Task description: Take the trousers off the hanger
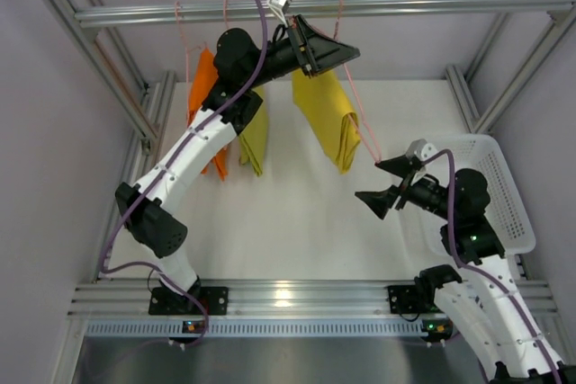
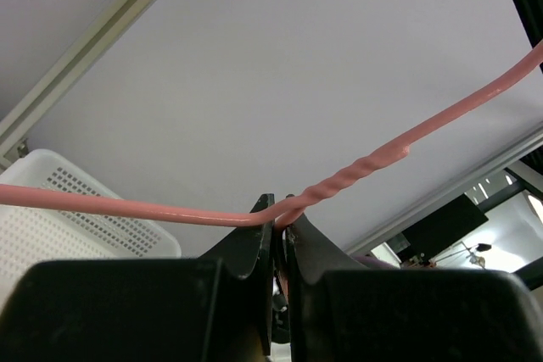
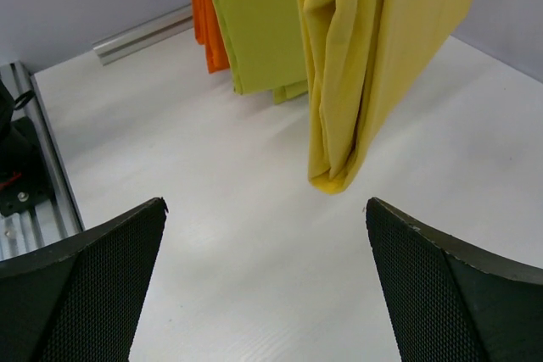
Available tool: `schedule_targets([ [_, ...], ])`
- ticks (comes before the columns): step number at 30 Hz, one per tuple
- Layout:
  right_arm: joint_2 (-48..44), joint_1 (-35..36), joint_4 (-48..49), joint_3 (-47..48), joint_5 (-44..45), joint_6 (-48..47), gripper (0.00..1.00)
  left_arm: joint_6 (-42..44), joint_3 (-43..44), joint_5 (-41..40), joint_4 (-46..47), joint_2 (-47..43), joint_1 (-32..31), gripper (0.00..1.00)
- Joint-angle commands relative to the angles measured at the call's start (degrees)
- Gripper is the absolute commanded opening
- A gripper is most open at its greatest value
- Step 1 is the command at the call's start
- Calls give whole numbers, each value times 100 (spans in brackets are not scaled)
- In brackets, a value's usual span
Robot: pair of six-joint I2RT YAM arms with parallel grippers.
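The robot's right gripper is open by the hanger's corner (image 1: 378,158), short of the yellow trousers, so it should move in and take hold of their folded edge (image 1: 353,132) before it pulls.
Three folded trousers hang from pink wire hangers: orange at the left and yellow-green in the middle on the top rail, yellow (image 1: 331,114) at the right on a hanger held off the rail by my left gripper. My left gripper (image 1: 335,49) is raised at the yellow trousers' pink hanger (image 1: 353,87); in the left wrist view it is shut (image 2: 281,214) on the hanger's wire (image 2: 127,207) just below the twisted neck. My right gripper (image 1: 385,182) is open and empty, low, right of the yellow trousers' bottom edge. In the right wrist view the yellow (image 3: 373,57), yellow-green (image 3: 254,23) and orange (image 3: 206,23) trousers hang ahead of it.
A white perforated basket (image 1: 504,177) stands at the right, behind my right arm; it also shows in the left wrist view (image 2: 59,226). Aluminium frame rails (image 1: 405,6) run across the top and down both sides. The white table surface (image 3: 221,209) lies under the trousers.
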Motion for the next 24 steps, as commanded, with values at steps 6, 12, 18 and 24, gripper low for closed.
schedule_targets([
  [6,316,50,1246,-430,332,-330,99,-163,1066,-303,992,-8,22,0],
  [12,914,312,2055,-484,420,-365,99,-207,1278,-356,930,19,-30,0],
  [18,1371,910,2698,-493,851,-260,99,-207,1348,-382,887,1,-48,0],
  [24,1705,1306,3076,-536,1175,-356,99,-233,1471,-365,904,10,-48,0],
])
